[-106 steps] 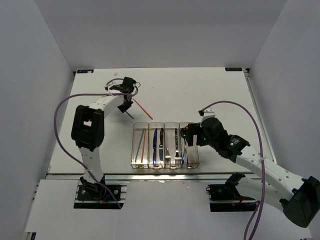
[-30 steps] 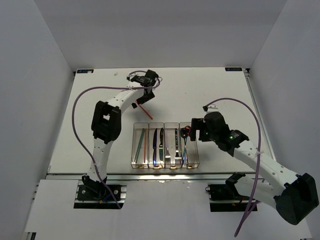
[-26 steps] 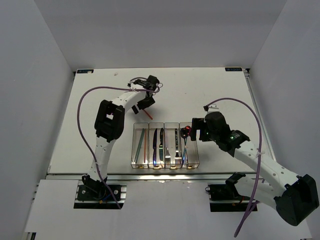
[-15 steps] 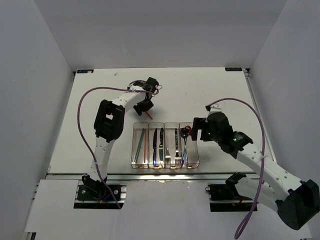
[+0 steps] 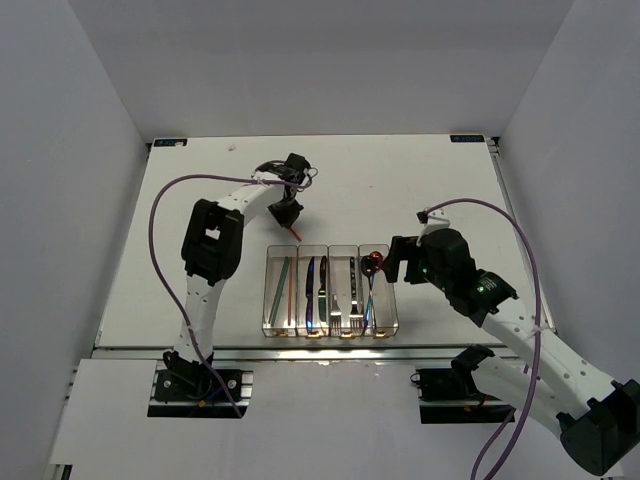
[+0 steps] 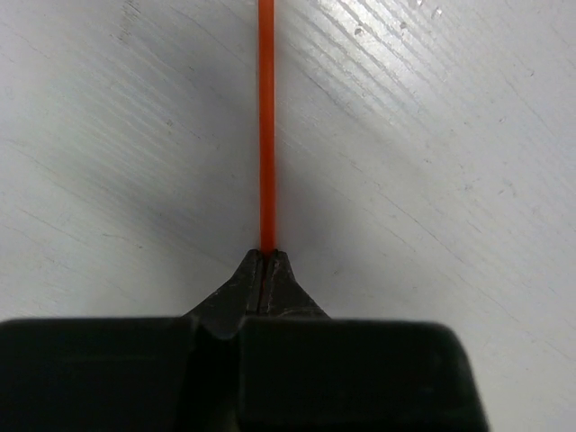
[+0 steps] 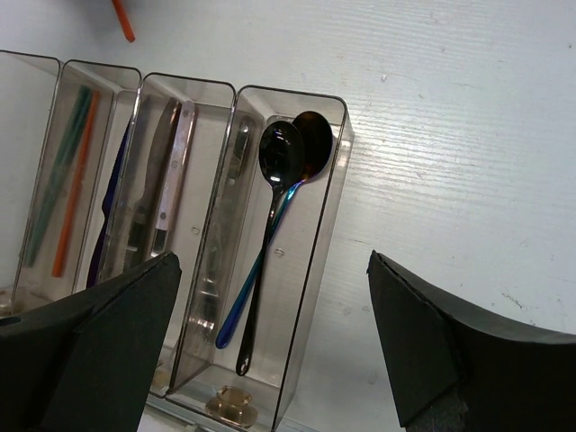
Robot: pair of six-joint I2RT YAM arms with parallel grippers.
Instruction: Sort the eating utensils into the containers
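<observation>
The orange-red chopstick [image 5: 295, 234] slants low toward the bins' far ends, so the robot's left gripper should back away, raise it clear and line it up with the chopstick bin [image 5: 282, 288].
My left gripper [image 5: 287, 212] is shut on one end of an orange-red chopstick [image 5: 296, 233], low over the table just beyond the containers. In the left wrist view the jaws [image 6: 266, 258] pinch the chopstick [image 6: 266, 117], which runs straight away from them. The containers [image 5: 331, 248] are four joined clear bins. They hold two green chopsticks and an orange one, knives [image 5: 316, 290], two forks [image 5: 346, 292] and two spoons [image 5: 373, 275]. My right gripper [image 5: 393, 262] is open and empty beside the spoon bin [image 7: 335, 162], with the spoons [image 7: 281, 157] in its view.
The free tip of the held chopstick [image 7: 123, 20] shows just past the bins' far ends in the right wrist view. The white table [image 5: 420, 190] has raised edges. The bins stand near its front edge, between the two arm bases.
My left gripper has come over and down to the orange-red chopstick near the bins' far end. My right gripper has drawn back to the right, away from the spoon bin.
</observation>
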